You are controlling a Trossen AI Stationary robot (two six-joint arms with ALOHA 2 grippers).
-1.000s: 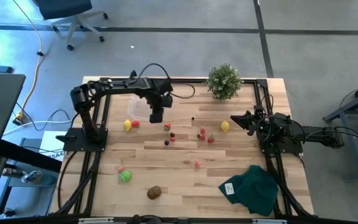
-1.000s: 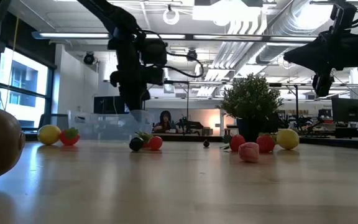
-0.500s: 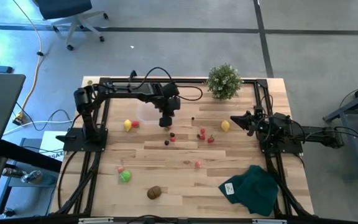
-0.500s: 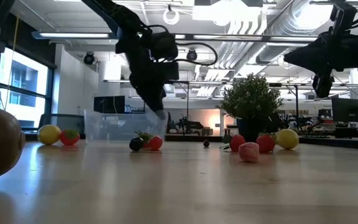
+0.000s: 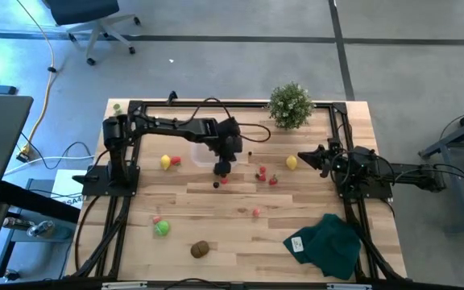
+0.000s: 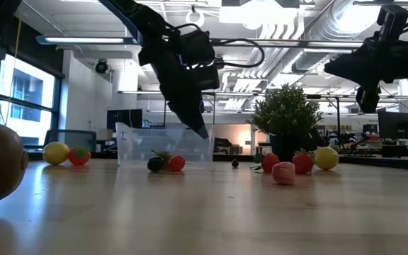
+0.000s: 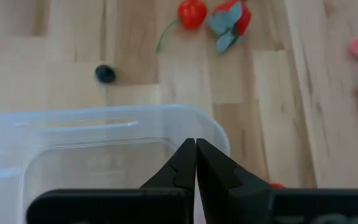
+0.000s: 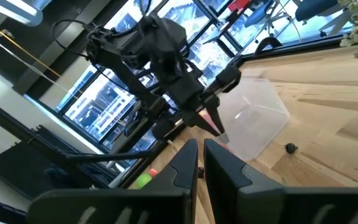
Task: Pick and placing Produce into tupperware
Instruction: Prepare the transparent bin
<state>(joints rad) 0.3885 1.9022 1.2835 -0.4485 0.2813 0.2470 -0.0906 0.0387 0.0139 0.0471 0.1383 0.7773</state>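
The tupperware's near corner (image 7: 217, 135) is at my left gripper and a push would turn it, so I'll move toward the middle (image 8: 277, 99) of the tupperware's outer end and push it there.
The clear tupperware (image 5: 202, 153) stands on the table left of the middle; it also shows in the low view (image 6: 163, 146) and the left wrist view (image 7: 98, 155). My left gripper (image 5: 222, 167) is shut inside its right end. Produce lies scattered around it. There is a yellow lemon (image 5: 165, 162) beside a red berry (image 5: 175, 160), and a dark berry (image 5: 216, 184). Further off are red berries (image 5: 262, 173), a second lemon (image 5: 292, 163), a green ball (image 5: 162, 228) and a brown kiwi (image 5: 200, 249). My right gripper (image 5: 302, 155) waits slightly open at the right side, holding nothing. My left gripper pushes the tupperware from inside (image 7: 194, 132) at its right end, near a rounded corner, with its two shut fingers. The fingers slant down from above and from the table's left. The tupperware stands with its bottom (image 6: 163, 163) on the table.
A bushy potted plant (image 5: 289, 105) stands at the far edge. A dark green cloth (image 5: 326, 246) lies at the near right corner. A pink fruit (image 5: 256, 212) lies in the middle, and a tiny dark berry (image 5: 250, 153) lies right of the left gripper.
My left gripper has moved toward the table's right edge and a little nearer, tipping to a flatter slant. The tupperware has slid along the table with it, away from the left lemon and toward the berries in the middle.
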